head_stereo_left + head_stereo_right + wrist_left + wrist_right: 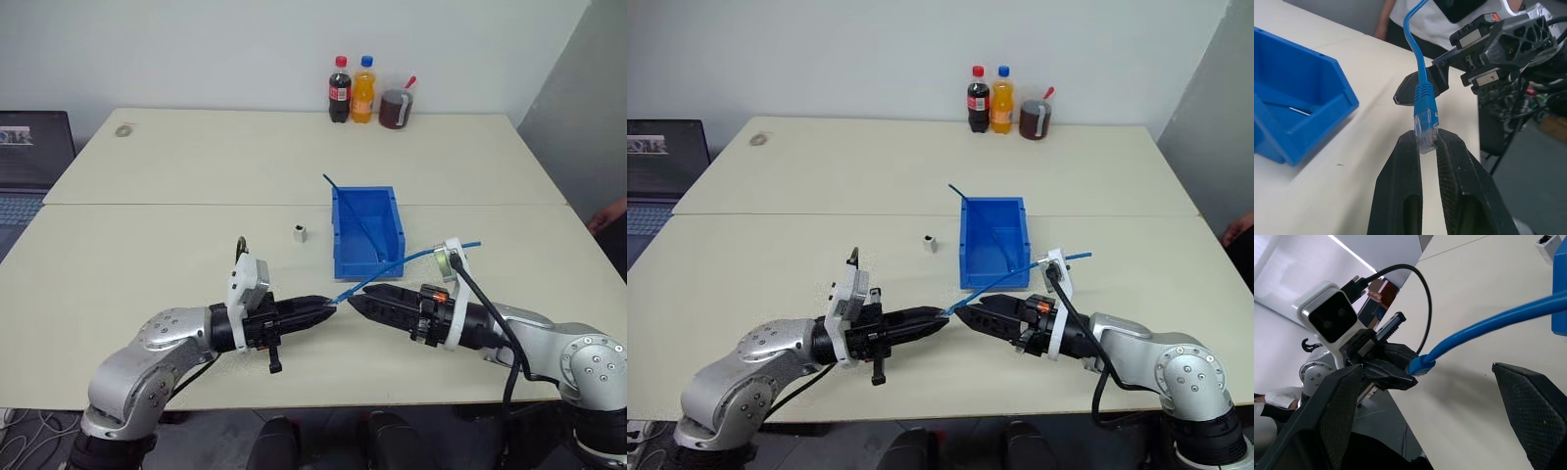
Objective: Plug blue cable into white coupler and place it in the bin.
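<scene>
The blue cable keeps a smooth arch point(397, 263) in the air, so its loose tail point(471, 245) will poke out stiffly while the robot carries the plug.
My left gripper point(328, 310) is shut on the clear plug point(1425, 128) of the blue cable point(402, 264), held just above the table's near part. From there the cable runs up and to the right, past the bin's front corner and over my right wrist. My right gripper point(358, 299) is open and points tip to tip at the left one, its fingers point(1528, 406) spread on either side of the plug without touching it. The white coupler point(300, 232) stands alone on the table just left of the bin point(355, 264). The bin is open-topped and blue, beyond both grippers.
A darker blue thin cable point(343, 196) lies in the bin and sticks out over its back left corner. Two bottles point(351, 90) and a dark jar point(396, 108) stand at the far edge. A laptop point(29, 157) is at the left, and a person's hand point(609, 211) at the right edge.
</scene>
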Action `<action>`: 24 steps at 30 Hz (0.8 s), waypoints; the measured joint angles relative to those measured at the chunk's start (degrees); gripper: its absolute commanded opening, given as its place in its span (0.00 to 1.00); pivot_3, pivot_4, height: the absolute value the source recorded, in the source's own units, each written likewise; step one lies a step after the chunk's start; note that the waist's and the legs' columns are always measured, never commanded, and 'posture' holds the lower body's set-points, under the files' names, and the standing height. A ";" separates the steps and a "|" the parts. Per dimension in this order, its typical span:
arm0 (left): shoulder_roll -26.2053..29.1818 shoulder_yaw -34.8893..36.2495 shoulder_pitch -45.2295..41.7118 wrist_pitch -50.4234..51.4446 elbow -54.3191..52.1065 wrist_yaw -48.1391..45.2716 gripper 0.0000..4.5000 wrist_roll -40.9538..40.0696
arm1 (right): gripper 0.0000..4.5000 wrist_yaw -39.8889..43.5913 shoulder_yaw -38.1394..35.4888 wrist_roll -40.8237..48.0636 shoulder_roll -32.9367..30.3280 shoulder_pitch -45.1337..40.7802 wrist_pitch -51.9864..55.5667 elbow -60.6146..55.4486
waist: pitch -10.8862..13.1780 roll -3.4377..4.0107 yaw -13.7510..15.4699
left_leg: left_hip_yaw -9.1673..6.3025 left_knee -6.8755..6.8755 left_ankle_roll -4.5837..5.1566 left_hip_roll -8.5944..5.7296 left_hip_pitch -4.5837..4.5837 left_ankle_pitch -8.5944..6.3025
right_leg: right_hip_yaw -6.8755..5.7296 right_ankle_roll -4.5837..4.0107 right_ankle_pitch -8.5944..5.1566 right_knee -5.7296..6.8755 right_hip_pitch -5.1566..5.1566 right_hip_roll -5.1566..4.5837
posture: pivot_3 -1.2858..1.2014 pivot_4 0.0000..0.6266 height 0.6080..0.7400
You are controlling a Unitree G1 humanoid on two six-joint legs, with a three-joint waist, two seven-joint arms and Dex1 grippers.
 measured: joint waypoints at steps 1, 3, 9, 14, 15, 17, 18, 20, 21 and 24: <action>-0.03 -0.05 -0.02 -1.89 0.01 -0.12 0.04 0.82 | 1.00 0.24 0.06 -0.46 0.05 0.00 -0.17 0.41 | 0.00 0.00 0.02 | 0.02 0.00 0.00 0.00 0.00 0.00 | 0.01 0.00 0.00 0.00 0.00 0.00 | 0.52 0.24 1.00; -0.07 -0.35 -0.19 -3.43 0.30 -0.15 0.04 1.47 | 1.00 0.86 0.16 -0.87 0.08 -0.01 -0.30 0.76 | 0.00 0.00 0.02 | 0.04 0.00 0.00 0.00 0.00 0.00 | 0.02 0.00 0.00 -0.01 0.00 -0.01 | 0.52 0.24 1.00; -0.49 -1.39 -0.79 -4.53 0.51 0.07 0.04 1.60 | 1.00 1.60 0.94 -2.68 1.37 -0.96 -0.80 2.10 | 0.00 0.01 0.00 | 0.05 -0.05 0.00 0.01 -0.01 0.00 | 0.03 0.00 0.00 -0.04 -0.02 0.00 | 0.52 0.24 1.00; -1.05 -2.28 -1.93 -4.51 1.03 0.56 0.04 1.60 | 0.84 2.98 2.10 -4.54 3.13 -2.99 -0.87 3.42 | 0.00 0.01 0.00 | 0.05 -0.04 0.00 0.01 -0.01 0.00 | 0.02 0.00 0.00 -0.02 -0.02 0.00 | 0.52 0.24 1.00; -1.05 -2.28 -2.06 -4.51 1.03 0.72 0.04 1.60 | 0.80 3.20 2.12 -5.02 3.15 -3.19 -0.86 3.70 | 0.01 0.01 0.00 | 0.06 -0.05 0.00 0.00 -0.01 0.00 | 0.03 0.00 0.00 -0.03 -0.02 0.00 | 0.52 0.24 1.00; -1.03 -2.33 -2.15 -4.52 1.08 0.96 0.04 1.61 | 0.70 3.55 2.14 -5.17 3.31 -3.60 -0.85 4.36 | 0.01 0.01 0.00 | 0.07 -0.05 0.00 0.00 -0.02 0.00 | 0.04 0.00 0.00 -0.04 -0.03 0.00 | 0.52 0.24 1.00; -1.03 -2.43 -2.24 -4.53 1.18 1.03 0.04 1.65 | 0.65 3.67 2.18 -5.28 3.47 -3.88 -0.84 4.60 | 0.01 0.01 0.00 | 0.07 -0.05 0.00 0.00 -0.02 0.00 | 0.03 0.00 0.00 -0.04 -0.03 0.00 | 0.52 0.24 1.00; -1.03 -2.67 -2.36 -4.56 1.28 1.14 0.04 1.76 | 0.56 4.23 2.36 -5.60 3.60 -4.10 -0.82 4.78 | 0.01 0.01 0.00 | 0.05 -0.06 0.00 0.01 -0.02 0.00 | 0.02 0.00 0.00 -0.04 -0.03 0.00 | 0.52 0.24 1.00; -1.03 -2.81 -2.38 -4.58 1.31 1.22 0.04 1.78 | 0.52 4.46 2.42 -5.63 3.68 -4.11 -0.78 4.87 | 0.01 0.01 0.00 | 0.05 -0.06 0.00 0.01 -0.02 0.00 | 0.02 0.00 0.00 -0.04 -0.03 0.00 | 0.52 0.24 1.00; -1.03 -3.10 -2.37 -4.60 1.38 1.50 0.04 1.95 | 0.36 4.92 2.48 -5.64 4.18 -4.28 -0.74 5.25 | 0.01 0.02 -0.01 | 0.05 -0.06 0.00 0.01 -0.01 0.00 | 0.03 0.00 0.00 -0.04 -0.03 0.00 | 0.52 0.24 1.00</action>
